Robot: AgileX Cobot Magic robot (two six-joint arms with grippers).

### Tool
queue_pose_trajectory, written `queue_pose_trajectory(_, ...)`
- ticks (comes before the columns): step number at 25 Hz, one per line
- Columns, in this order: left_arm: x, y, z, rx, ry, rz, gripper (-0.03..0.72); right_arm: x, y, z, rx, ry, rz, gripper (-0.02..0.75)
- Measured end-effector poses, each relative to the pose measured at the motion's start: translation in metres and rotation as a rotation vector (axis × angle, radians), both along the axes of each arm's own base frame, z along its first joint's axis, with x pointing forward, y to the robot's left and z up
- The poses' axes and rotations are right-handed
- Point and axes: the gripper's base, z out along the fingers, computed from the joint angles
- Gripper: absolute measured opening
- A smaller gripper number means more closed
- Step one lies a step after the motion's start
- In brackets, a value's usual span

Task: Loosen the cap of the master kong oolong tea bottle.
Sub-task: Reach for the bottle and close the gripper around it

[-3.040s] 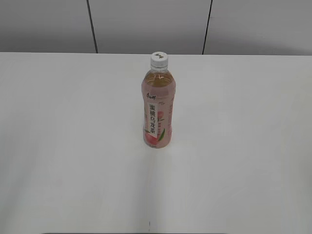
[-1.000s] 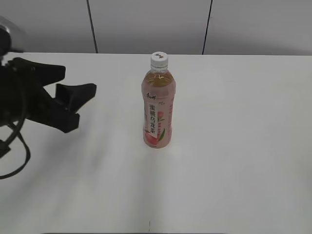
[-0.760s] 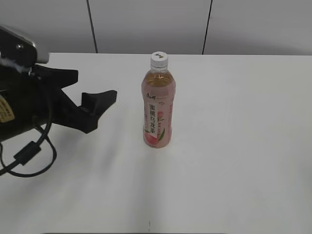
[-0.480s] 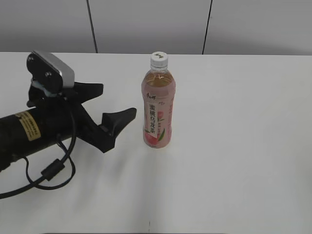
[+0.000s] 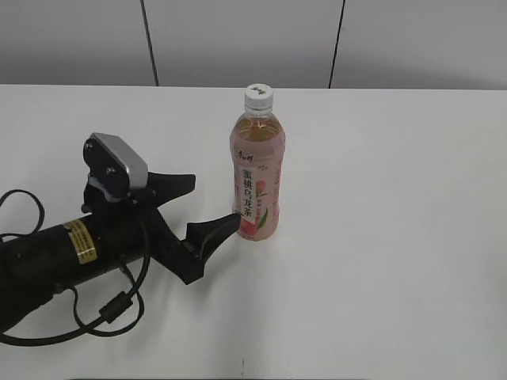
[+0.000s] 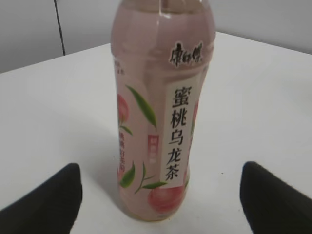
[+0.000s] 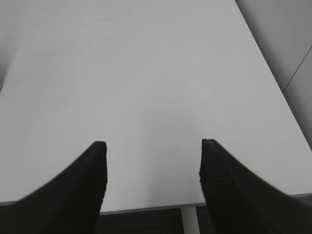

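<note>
My left gripper is open and still short of the bottle (image 5: 258, 230), below the bottle's cap. It should move forward and close around the middle of the pink label (image 5: 258, 180).
The master kong oolong tea bottle (image 5: 257, 174) stands upright mid-table, pale amber tea above a pink peach label with a white strip of Chinese characters. Its white cap (image 5: 258, 96) is on top. My left gripper (image 5: 212, 207) is open and low at the bottle's left side, its near fingertip close to the bottle's base. In the left wrist view the bottle (image 6: 163, 112) stands between the two spread fingers (image 6: 161, 190), touching neither; the cap is out of that view. My right gripper (image 7: 152, 165) is open and empty over bare table, and does not show in the exterior view.
The white table (image 5: 380, 237) carries only the bottle. A grey panelled wall (image 5: 238, 39) runs behind it. The left arm's black body and cable (image 5: 71, 261) lie across the front left. The right wrist view shows the table's edge (image 7: 146, 207).
The left arm came in from the left edge and moved right and down toward the bottle, its open fingers now at the bottle's lower part. The bottle has not moved.
</note>
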Motion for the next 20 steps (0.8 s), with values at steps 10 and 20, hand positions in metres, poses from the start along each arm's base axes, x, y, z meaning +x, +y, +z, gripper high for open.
queue_pose_trajectory(10, 0.022, -0.016, -0.004, -0.016, -0.046, -0.049, 0.592, 0.0, 0.0, 0.0, 0.0, 0.0, 0.0, 0.458)
queue_pose_trajectory(20, 0.045, -0.032, -0.004, -0.034, -0.109, -0.099, 0.592, 0.0, 0.0, 0.0, 0.0, 0.0, 0.0, 0.458)
